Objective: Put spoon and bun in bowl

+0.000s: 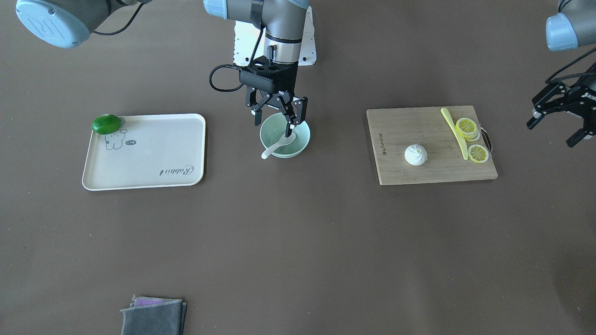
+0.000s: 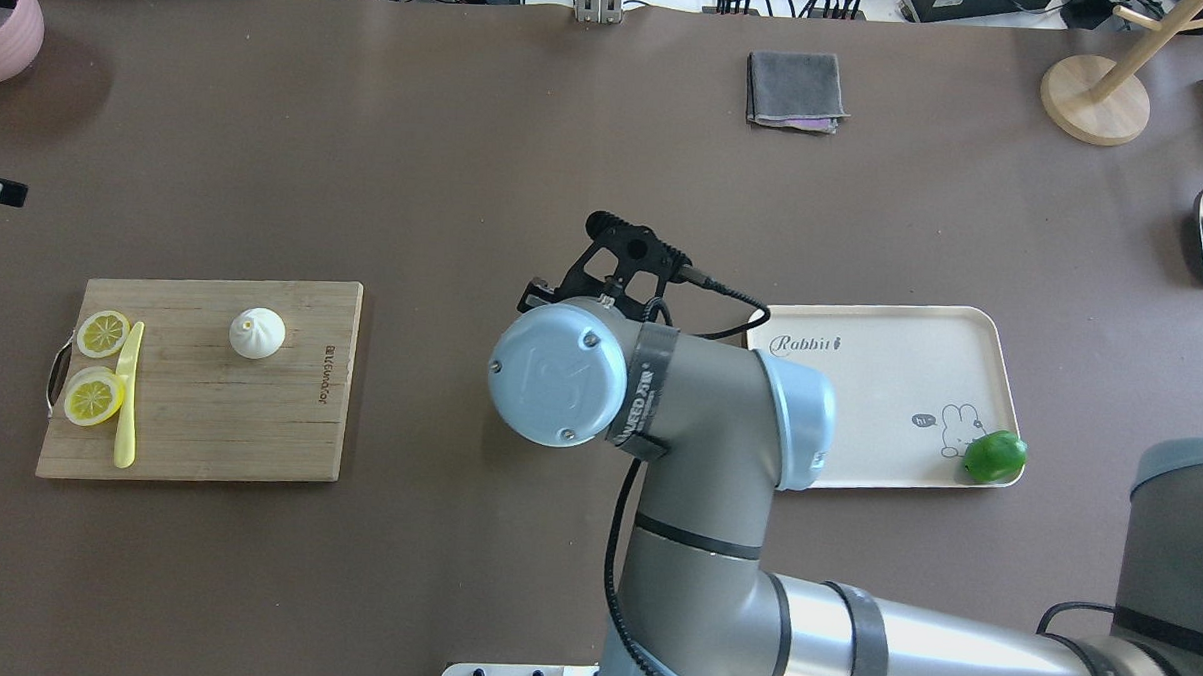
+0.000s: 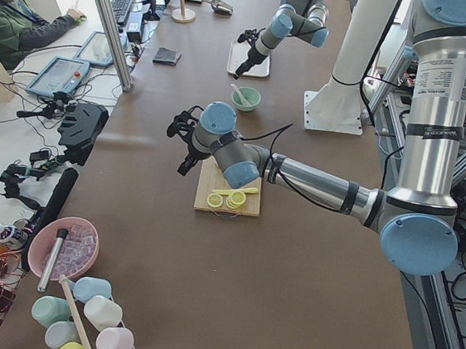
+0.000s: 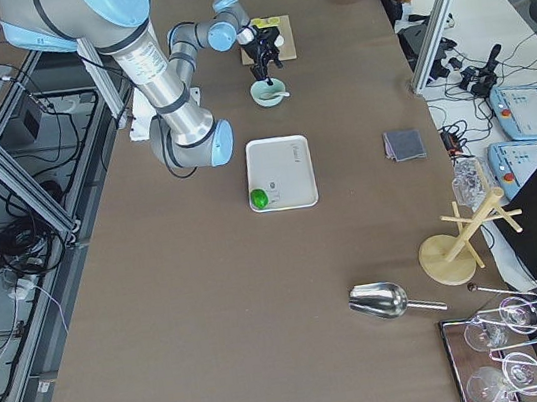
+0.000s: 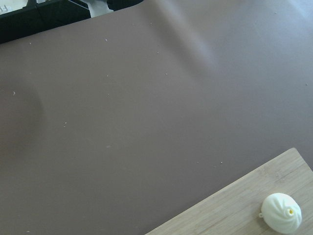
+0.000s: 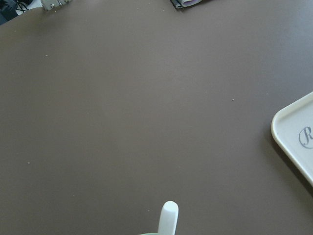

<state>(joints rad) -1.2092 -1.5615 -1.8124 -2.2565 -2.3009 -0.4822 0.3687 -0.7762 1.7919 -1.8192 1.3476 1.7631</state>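
Note:
My right gripper is hanging over the mint-green bowl [image 1: 273, 131] where the white bun has to go. It should move back out of the way while my left gripper gets the bun [image 1: 416, 154].
The white spoon [image 1: 278, 146] lies in the mint-green bowl [image 1: 301, 136], its handle over the near rim; the handle tip shows in the right wrist view [image 6: 168, 218]. My right gripper [image 1: 278, 118] hangs open just above the bowl, holding nothing. The bowl is hidden under the right arm in the overhead view. The white bun [image 1: 416, 155] sits on the wooden cutting board [image 1: 419, 174]; it also shows in the overhead view [image 2: 256, 332] and the left wrist view [image 5: 281, 212]. My left gripper [image 1: 551, 134] is open and empty, raised beyond the board's end.
A yellow knife-like stick [image 1: 454, 130] and lemon slices [image 1: 467, 126] lie on the board. A cream tray [image 1: 144, 158] with a green lime [image 1: 106, 124] at its corner lies on the bowl's other side. A folded grey cloth [image 1: 153, 316] lies at the operators' edge.

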